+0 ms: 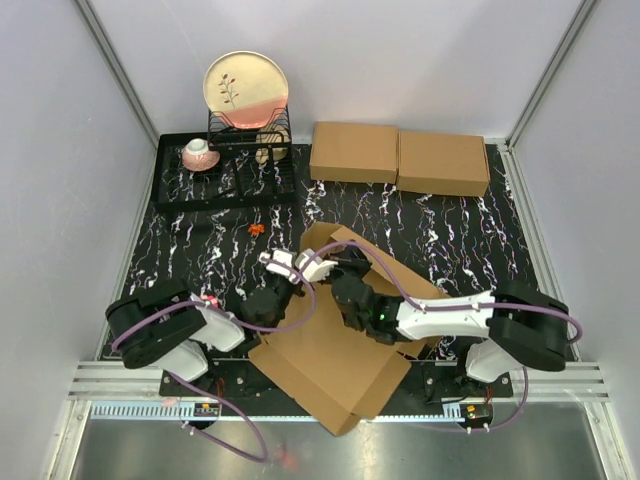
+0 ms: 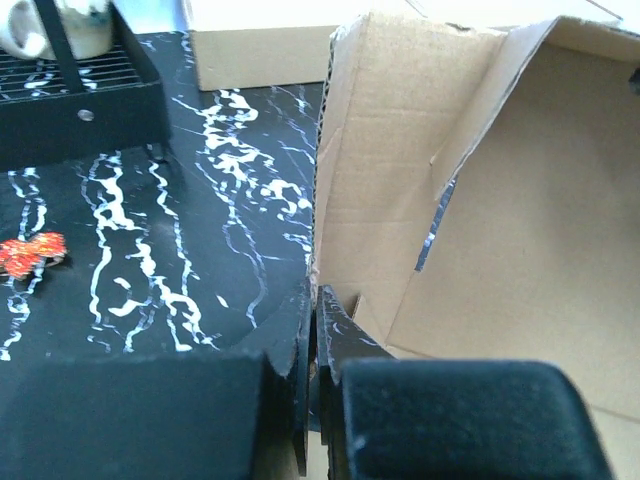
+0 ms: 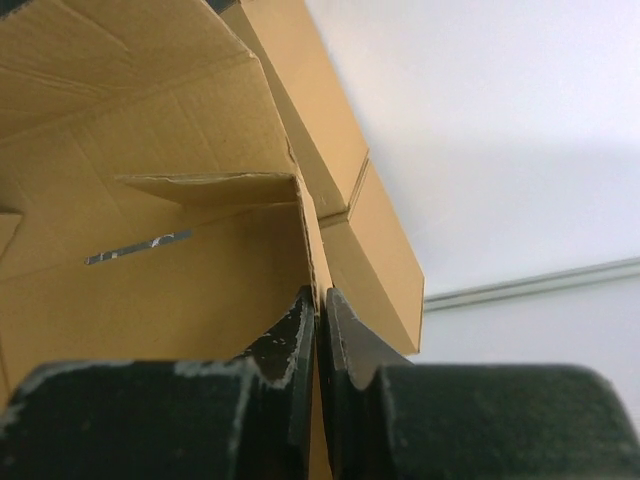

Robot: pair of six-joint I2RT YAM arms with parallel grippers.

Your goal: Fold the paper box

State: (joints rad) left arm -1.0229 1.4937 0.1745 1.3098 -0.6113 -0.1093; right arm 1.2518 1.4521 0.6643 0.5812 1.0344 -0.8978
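The paper box [image 1: 335,350] slants and both grippers are crowded together at its far corner, so I should next move its raised sides [image 2: 375,170] outward with both grippers to make the box square.
The paper box [image 1: 330,360] is a brown corrugated sheet lying at the near middle of the table, its far end partly raised into walls. My left gripper [image 1: 283,268] is shut on the left wall's edge, seen in the left wrist view [image 2: 316,300] with the wall [image 2: 390,150] standing upright. My right gripper [image 1: 325,268] is shut on another raised wall edge, seen in the right wrist view [image 3: 320,300], with a side flap [image 3: 210,185] folded inward. Both grippers sit close together at the box's far end.
A pair of flat brown cardboard boxes [image 1: 398,158] lies at the back. A black dish rack [image 1: 225,170] at the back left holds a plate [image 1: 246,88] and a cup [image 1: 198,153]. A small orange object [image 1: 256,229] lies on the black marbled mat.
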